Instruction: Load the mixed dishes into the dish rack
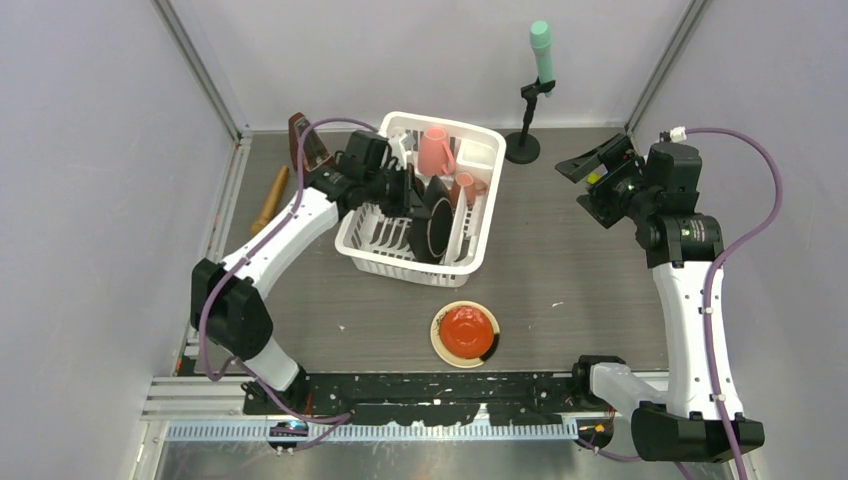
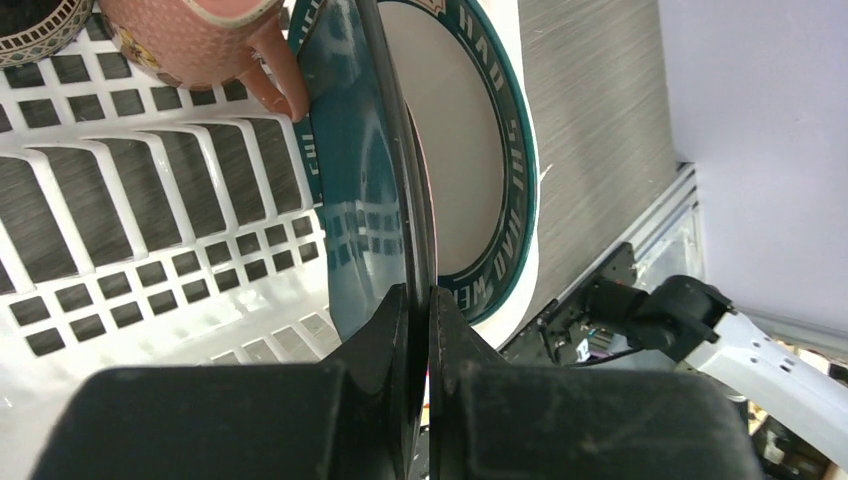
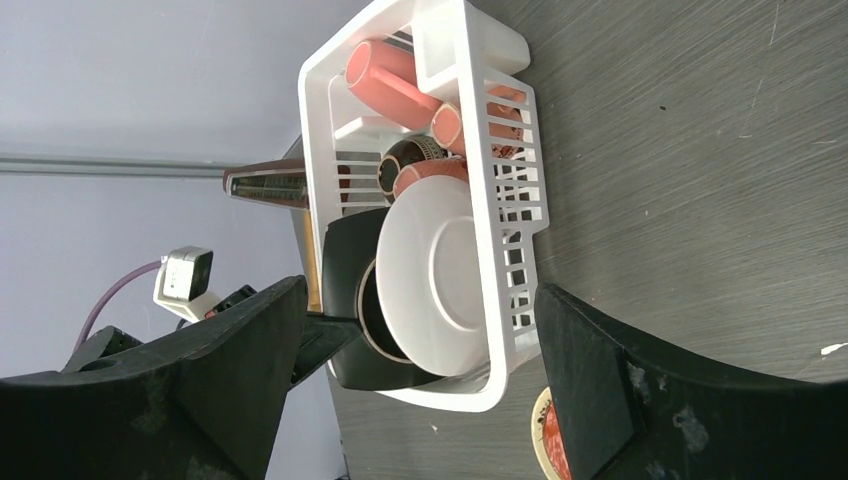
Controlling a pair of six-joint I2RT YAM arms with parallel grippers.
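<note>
The dark plate (image 1: 422,242) leans away from the teal-rimmed plate, over the dish rack's slots, so my left gripper should tip it upright against the teal-rimmed plate (image 1: 456,234).
The white dish rack (image 1: 385,255) stands mid-table. In it, the large teal-rimmed plate (image 2: 460,150) stands on edge, and my left gripper (image 2: 420,295) is shut on the rim of the dark square plate beside it, reaching in from the left (image 1: 412,195). One pink mug (image 1: 435,150) lies at the rack's far end and a second mug (image 1: 465,188) by its right wall. The small brown bowl (image 2: 30,25) sits beside a mug (image 2: 190,35). On the table in front of the rack lies the cream plate with red centre (image 1: 465,333). My right gripper (image 1: 590,170) hangs open and empty, well right of the rack.
A wooden stick (image 1: 270,198) lies left of the rack near the left rail. A teal-topped microphone stand (image 1: 540,45) rises behind the rack's right corner. A dark brown object (image 1: 305,140) leans at the back left. Walls close in on three sides.
</note>
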